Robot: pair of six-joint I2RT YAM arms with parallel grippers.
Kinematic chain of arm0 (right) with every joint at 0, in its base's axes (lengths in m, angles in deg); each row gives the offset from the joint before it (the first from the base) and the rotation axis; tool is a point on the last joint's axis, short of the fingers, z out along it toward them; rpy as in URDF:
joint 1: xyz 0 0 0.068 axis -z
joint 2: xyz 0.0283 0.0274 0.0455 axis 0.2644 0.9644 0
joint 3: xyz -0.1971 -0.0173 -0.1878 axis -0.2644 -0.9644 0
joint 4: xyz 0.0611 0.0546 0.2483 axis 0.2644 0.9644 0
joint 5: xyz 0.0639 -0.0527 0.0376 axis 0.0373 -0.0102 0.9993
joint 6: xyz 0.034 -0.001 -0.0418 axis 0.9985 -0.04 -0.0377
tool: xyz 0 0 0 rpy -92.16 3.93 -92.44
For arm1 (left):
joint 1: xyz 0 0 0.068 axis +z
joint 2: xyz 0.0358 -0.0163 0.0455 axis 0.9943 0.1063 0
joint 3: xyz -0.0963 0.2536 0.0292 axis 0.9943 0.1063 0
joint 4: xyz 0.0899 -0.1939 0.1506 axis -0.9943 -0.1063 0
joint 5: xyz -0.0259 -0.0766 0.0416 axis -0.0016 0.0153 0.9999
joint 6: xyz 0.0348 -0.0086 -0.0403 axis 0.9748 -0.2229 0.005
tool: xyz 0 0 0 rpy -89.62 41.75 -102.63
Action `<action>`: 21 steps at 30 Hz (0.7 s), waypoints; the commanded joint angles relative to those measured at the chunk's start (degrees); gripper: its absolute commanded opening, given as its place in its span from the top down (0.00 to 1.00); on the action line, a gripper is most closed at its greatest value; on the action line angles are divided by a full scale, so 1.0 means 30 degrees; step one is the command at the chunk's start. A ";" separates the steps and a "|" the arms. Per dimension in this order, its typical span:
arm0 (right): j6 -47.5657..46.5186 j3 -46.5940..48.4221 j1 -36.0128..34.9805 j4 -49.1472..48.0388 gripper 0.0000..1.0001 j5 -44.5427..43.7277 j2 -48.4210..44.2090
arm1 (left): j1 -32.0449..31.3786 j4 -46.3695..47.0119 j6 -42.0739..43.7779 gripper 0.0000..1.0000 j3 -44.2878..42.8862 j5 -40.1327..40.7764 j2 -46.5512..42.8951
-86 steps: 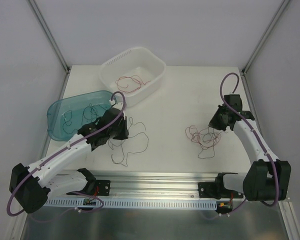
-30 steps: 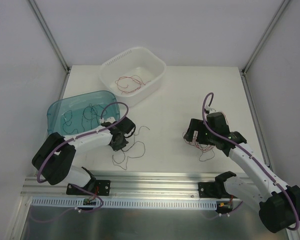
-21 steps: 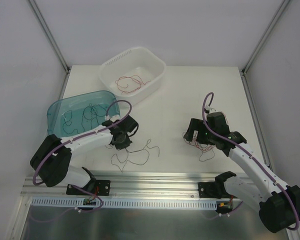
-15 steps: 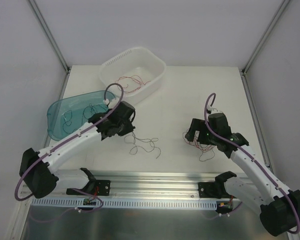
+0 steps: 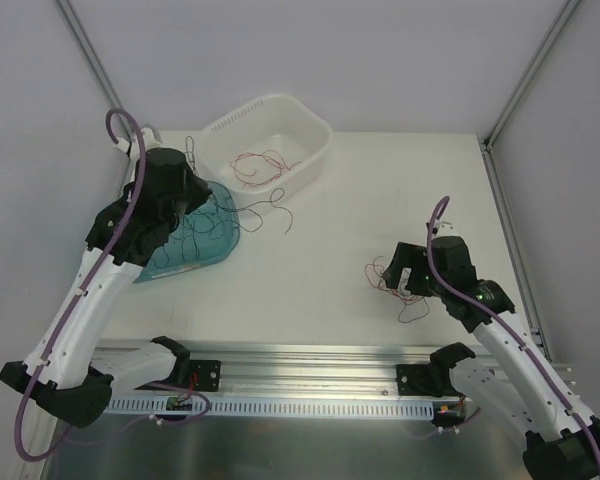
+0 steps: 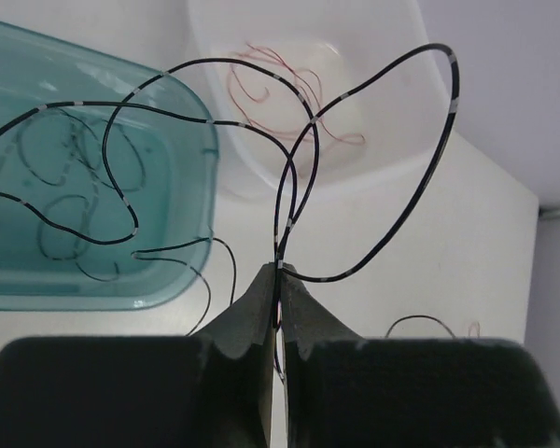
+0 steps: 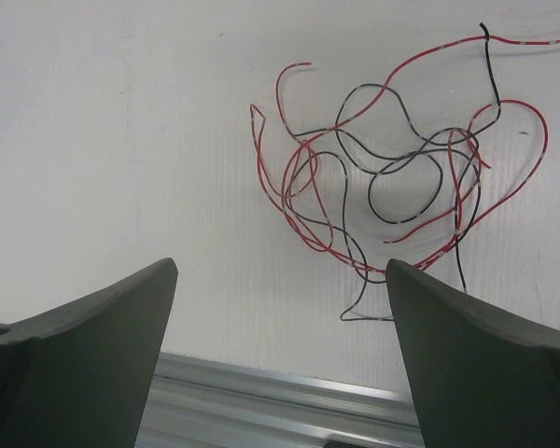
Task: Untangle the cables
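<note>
The black cable's loose end [image 5: 289,223] still hangs out past the teal bin's rim. My left gripper should keep going over the black wires [image 5: 192,238] until that end of the cable hangs inside the bin.
My left gripper [image 5: 202,200] [image 6: 278,276] is shut on a black cable [image 6: 303,163] and hangs above the teal bin [image 5: 226,244]. The cable's loops rise in front of the fingers, and its free end [image 5: 272,206] trails over the table between the two tubs. A tangle of red and black cables [image 5: 406,286] [image 7: 385,183] lies on the table at the right. My right gripper [image 5: 388,272] [image 7: 280,267] stands open right above this tangle, with nothing between its fingers.
The teal bin [image 6: 202,166] holds several black wires [image 6: 65,187]. The white tub [image 5: 320,135] [image 6: 392,56] at the back holds red wires [image 5: 257,165] [image 6: 282,90]. A metal rail [image 5: 310,372] [image 7: 289,401] runs along the near edge.
The left arm rose and swung back-left, carrying the black cable from the table's middle to above the teal bin. The right arm drew back a little toward the near edge, and its gripper opened.
</note>
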 commanded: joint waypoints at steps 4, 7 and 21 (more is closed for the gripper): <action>-0.0275 0.0304 -0.0068 0.0722 0.00 -0.0216 -0.0692 | 0.3854 0.0541 0.3499 1.00 -0.0173 0.1790 0.0208; -0.0217 0.0304 -0.0097 0.0897 0.00 -0.0040 -0.0838 | 0.5407 0.2066 0.4497 1.00 0.1234 0.2580 0.0209; -0.0129 -0.0047 -0.0068 0.1309 0.00 -0.0039 -0.1483 | 0.9044 0.8747 0.4914 1.00 0.7765 0.1235 0.2693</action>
